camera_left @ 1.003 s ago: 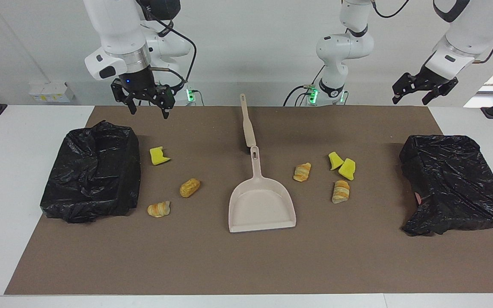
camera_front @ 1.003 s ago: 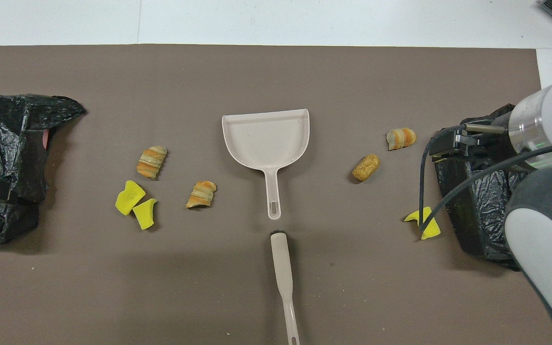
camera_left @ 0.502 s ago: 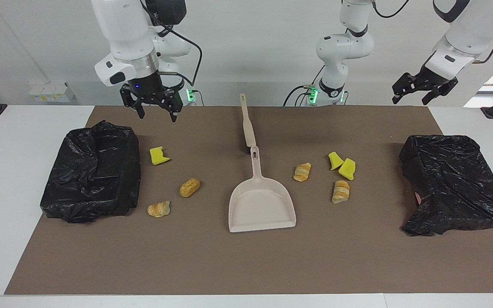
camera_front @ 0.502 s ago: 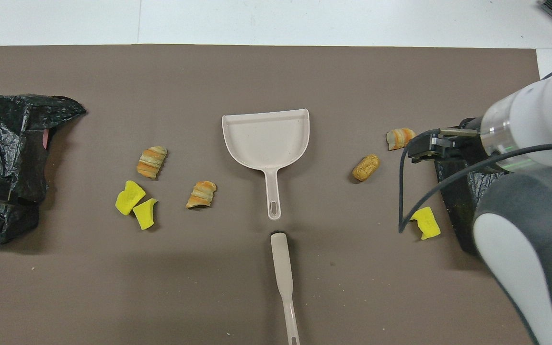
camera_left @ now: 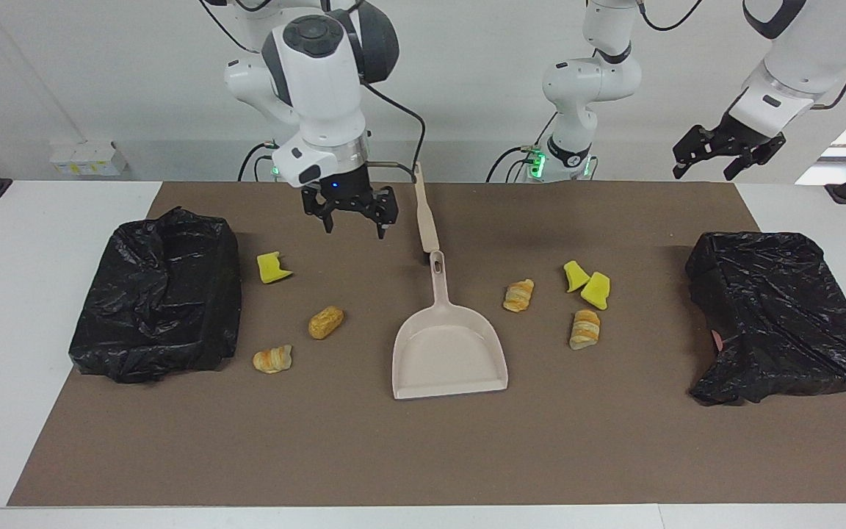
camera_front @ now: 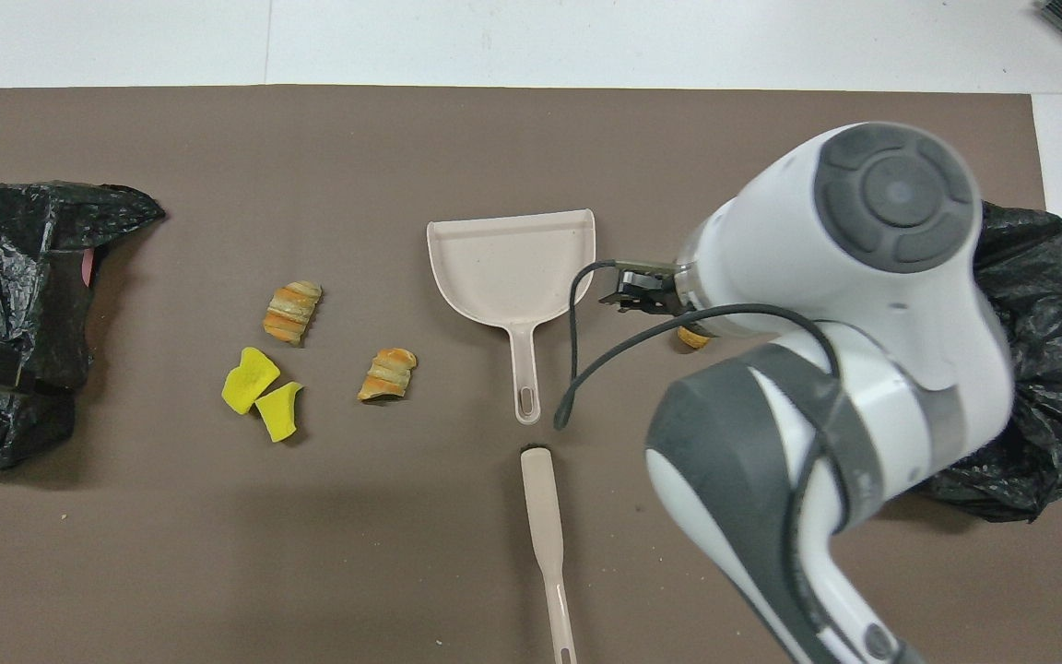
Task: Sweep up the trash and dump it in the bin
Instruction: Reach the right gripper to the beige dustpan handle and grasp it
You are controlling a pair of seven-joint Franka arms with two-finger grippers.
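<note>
I should keep moving my right gripper to the dustpan's handle [camera_left: 439,281] and close it there, because its open fingers line up with the handle's narrow width [camera_front: 524,371] and the way is clear.
Several trash bits lie on the brown mat: a yellow sponge chunk [camera_left: 273,267], a bread roll [camera_left: 325,322] and a croissant [camera_left: 272,359] toward the right arm's end. Another croissant [camera_left: 518,295], two sponge chunks [camera_left: 576,275] [camera_left: 596,289] and a striped roll [camera_left: 584,328] lie toward the left arm's end. My right gripper [camera_left: 355,229] is open and empty, over the mat beside the beige brush [camera_left: 425,213]. My left gripper [camera_left: 703,173] waits open, high over its end of the table. In the overhead view the right arm hides the trash at its end.
A beige dustpan [camera_left: 449,353] lies mid-mat, its handle pointing at the brush [camera_front: 545,526]. A black-bagged bin [camera_left: 158,294] stands at the right arm's end and another [camera_left: 775,316] at the left arm's end. The dustpan [camera_front: 513,267] also shows in the overhead view.
My right gripper has swung from beside the bin at its end toward the middle of the table and dropped lower, close to the brush. The left arm and the trash have not moved.
</note>
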